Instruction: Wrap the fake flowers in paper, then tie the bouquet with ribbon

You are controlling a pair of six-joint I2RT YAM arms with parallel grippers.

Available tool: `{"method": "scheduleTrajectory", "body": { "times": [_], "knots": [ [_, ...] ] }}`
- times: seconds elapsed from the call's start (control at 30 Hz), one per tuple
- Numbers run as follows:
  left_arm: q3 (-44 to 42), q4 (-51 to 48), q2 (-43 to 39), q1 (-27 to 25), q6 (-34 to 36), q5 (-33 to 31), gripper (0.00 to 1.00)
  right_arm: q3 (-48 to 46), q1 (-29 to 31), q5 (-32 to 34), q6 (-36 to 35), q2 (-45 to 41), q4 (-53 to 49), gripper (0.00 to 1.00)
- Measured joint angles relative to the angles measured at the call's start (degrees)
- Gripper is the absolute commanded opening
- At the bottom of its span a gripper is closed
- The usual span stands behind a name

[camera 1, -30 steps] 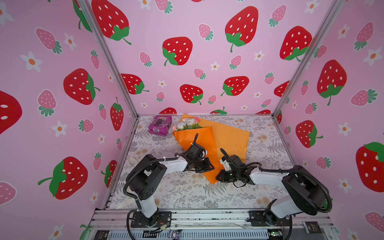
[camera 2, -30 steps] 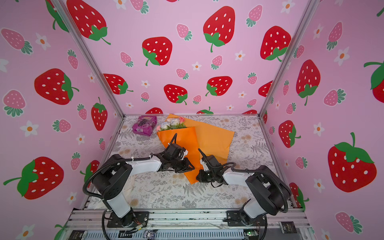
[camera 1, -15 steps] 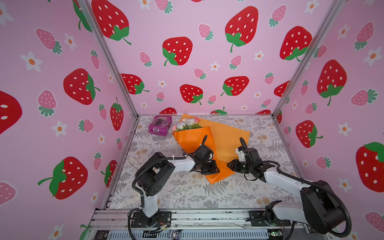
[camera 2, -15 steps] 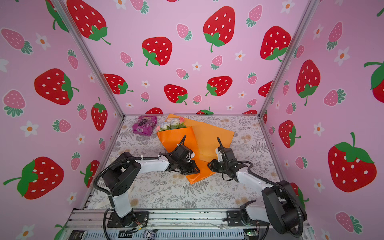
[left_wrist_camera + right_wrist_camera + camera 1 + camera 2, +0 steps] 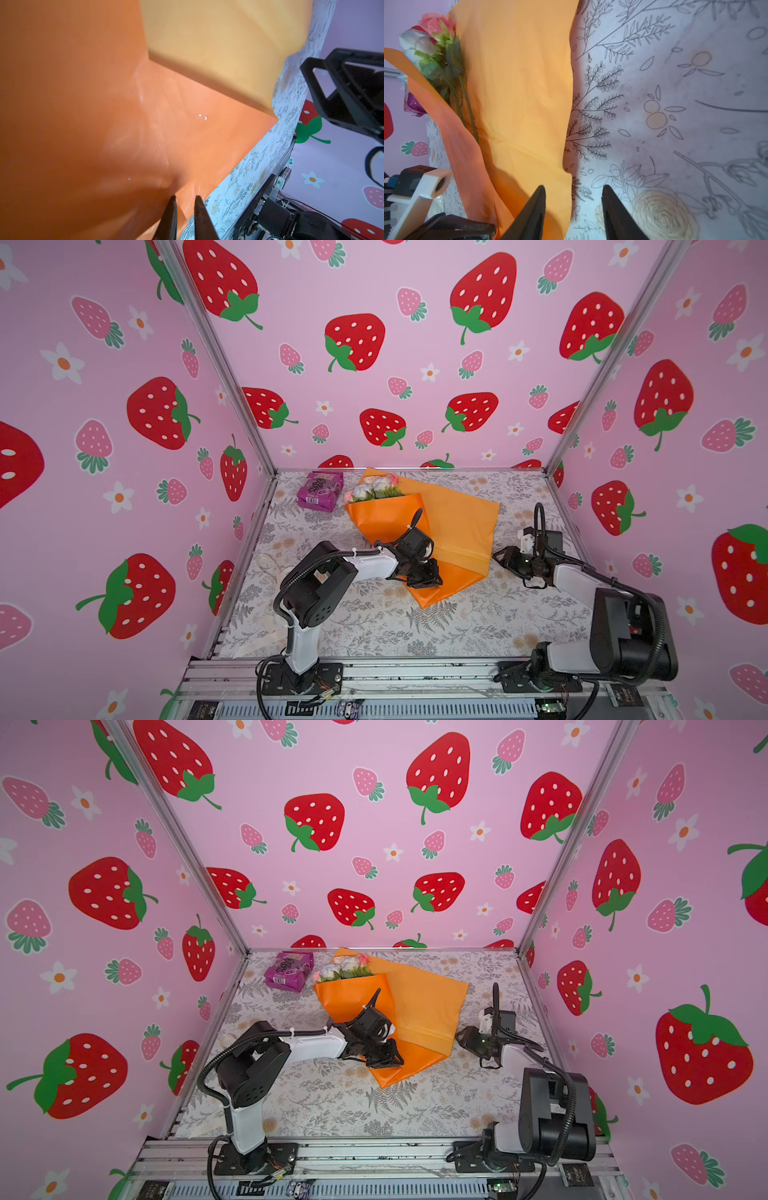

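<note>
I keep moving onto the paper, as my right gripper's open fingers are on both sides of the orange paper's loose edge (image 5: 571, 196), until the fingers close on that edge (image 5: 493, 541).
The bouquet of fake flowers (image 5: 374, 488) (image 5: 343, 968) lies at the back middle of the table, pink and white heads toward the back wall. Its orange wrapping paper (image 5: 457, 518) (image 5: 519, 83) spreads out to the right. My left gripper (image 5: 428, 576) (image 5: 388, 1056) (image 5: 185, 197) rests on the paper's lower end. Its jaws are nearly together, and creases in the paper run into the gap. My right gripper (image 5: 498, 558) (image 5: 461, 1038) (image 5: 573, 187) stands open just off the paper's right corner. One of its fingers is over the paper's edge and the other over the table.
A purple snack packet (image 5: 320, 490) (image 5: 289, 971) lies left of the flower heads by the back left corner. A cream ribbon (image 5: 266, 564) trails along the table's left edge toward the front. The pink strawberry walls close in three sides.
My right gripper has opened and drawn back to the right, away from the paper's lower end. My left gripper has slid a little right along the paper and closed slightly.
</note>
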Motion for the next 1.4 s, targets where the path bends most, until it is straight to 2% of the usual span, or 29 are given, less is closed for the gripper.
{"method": "scheduleTrajectory", "body": {
  "times": [0.13, 0.3, 0.57, 0.77, 1.03, 1.3, 1.4],
  "knots": [
    [0.0, 0.0, 0.3, -1.2, -0.1, 0.6, 0.11, 1.0, -0.1, -4.0, -1.8, 3.3, 1.3, 0.41],
    [0.0, 0.1, 2.4, -2.2, -0.1, 1.5, 0.09, 3.0, -0.1, -6.7, -3.0, 8.4, 2.4, 0.43],
    [-0.1, 0.4, 2.6, -2.4, -0.1, 1.6, 0.07, 5.5, -0.1, -7.2, -3.3, 12.4, 4.4, 0.51],
    [-0.4, 0.9, 2.6, -2.4, -0.1, 1.9, 0.07, 7.6, -0.1, -7.7, -2.0, 16.0, 8.5, 0.50],
    [-0.7, 1.4, 2.6, -2.3, 0.2, 2.0, 0.07, 9.6, -0.1, -14.2, 2.2, 22.7, 17.9, 0.30],
    [-1.4, 2.9, 2.6, -2.3, 0.3, 2.3, 0.07, 9.8, 1.3, -16.6, 4.2, 18.2, 20.4, 0.09],
    [-1.9, 3.8, 2.5, -2.3, 0.3, 2.4, 0.07, 10.6, 3.0, -16.8, 3.9, 15.8, 19.8, 0.07]
  ]
}}
